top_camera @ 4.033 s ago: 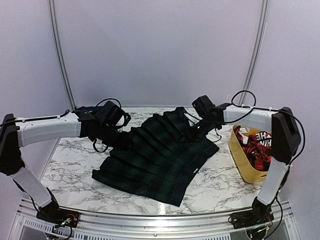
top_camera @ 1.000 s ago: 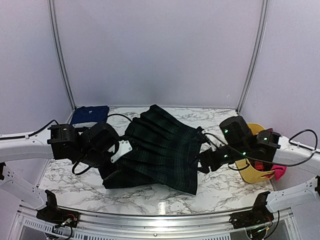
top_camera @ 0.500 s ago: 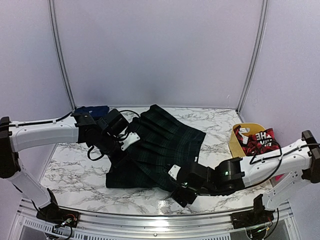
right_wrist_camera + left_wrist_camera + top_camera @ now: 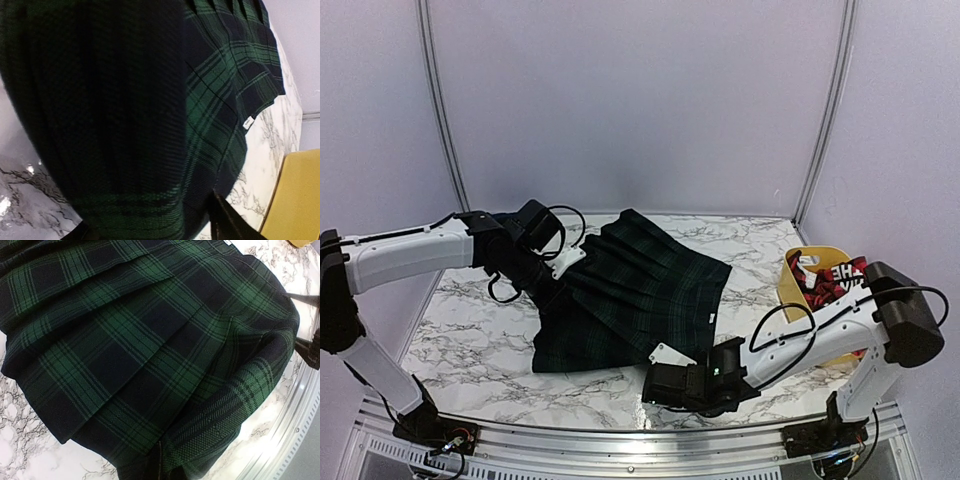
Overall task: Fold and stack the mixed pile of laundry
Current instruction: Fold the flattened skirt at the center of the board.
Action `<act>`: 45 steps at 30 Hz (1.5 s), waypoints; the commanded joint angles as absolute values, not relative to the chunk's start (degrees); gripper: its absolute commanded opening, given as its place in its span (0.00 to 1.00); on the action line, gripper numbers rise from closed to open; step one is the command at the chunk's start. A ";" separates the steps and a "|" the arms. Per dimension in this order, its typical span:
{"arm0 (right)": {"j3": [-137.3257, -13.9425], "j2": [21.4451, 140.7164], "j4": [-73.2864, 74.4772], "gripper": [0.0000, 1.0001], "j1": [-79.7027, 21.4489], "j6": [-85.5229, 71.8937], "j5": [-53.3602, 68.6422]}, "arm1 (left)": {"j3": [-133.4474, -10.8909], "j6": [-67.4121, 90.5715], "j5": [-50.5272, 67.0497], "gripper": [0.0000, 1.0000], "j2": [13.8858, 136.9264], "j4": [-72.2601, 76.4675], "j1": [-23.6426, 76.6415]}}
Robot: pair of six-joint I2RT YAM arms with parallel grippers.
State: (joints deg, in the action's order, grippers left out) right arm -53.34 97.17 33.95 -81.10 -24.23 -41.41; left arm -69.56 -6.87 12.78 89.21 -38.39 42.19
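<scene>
The plaid garment (image 4: 655,290) is lying at a slant, its pleats (image 4: 635,235) fanned toward the back wall. I should fold the garment's near edge over with both grippers before I turn it square.
The dark green-and-navy plaid garment (image 4: 640,295) lies pleated in the middle of the marble table (image 4: 460,320). My left gripper (image 4: 552,282) is at its left edge and shut on the cloth; in the left wrist view the plaid garment (image 4: 150,340) fills most of the frame, with marble around it and the shut fingertips at the bottom. My right gripper (image 4: 658,386) sits low at the garment's near right corner. In the right wrist view its dark fingers (image 4: 225,220) stand apart with a fold of the plaid garment (image 4: 125,125) between them. A red-and-black piece with white letters (image 4: 832,280) lies in the tub.
A yellow plastic tub (image 4: 798,300) stands at the table's right side, close behind my right forearm. The metal rail (image 4: 620,440) runs along the near edge, just in front of my right gripper. Purple walls close in the back and sides.
My right arm swung from the garment's right side down to its near right corner, and its jaws widened, then narrowed. My left gripper moved back along the left edge, still holding the cloth.
</scene>
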 commanded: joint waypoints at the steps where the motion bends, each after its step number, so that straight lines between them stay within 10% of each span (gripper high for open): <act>1: -56.36 97.89 41.99 0.50 -81.29 -30.40 -47.09 | -70.16 -7.17 13.18 0.00 87.60 -37.63 41.41; 6: -60.01 92.62 39.71 0.00 -81.25 -23.34 -39.95 | -69.93 -4.88 12.60 0.00 82.46 -40.13 41.68; 18: -67.31 85.43 38.54 0.00 -80.88 -17.19 -5.16 | -73.87 -1.51 0.39 0.00 66.33 -53.27 43.27; 29: -54.68 74.40 25.36 0.00 -53.71 -18.48 19.92 | -104.60 -13.76 -20.07 0.00 99.54 -44.60 42.58; 45: -61.47 103.01 28.83 0.00 -37.87 -15.17 8.80 | -111.30 -11.76 -13.28 0.00 127.23 -34.84 42.18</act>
State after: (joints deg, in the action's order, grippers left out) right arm -58.02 96.99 26.39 -38.00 -18.33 12.93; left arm -115.46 -13.06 -14.57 129.19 -36.82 42.68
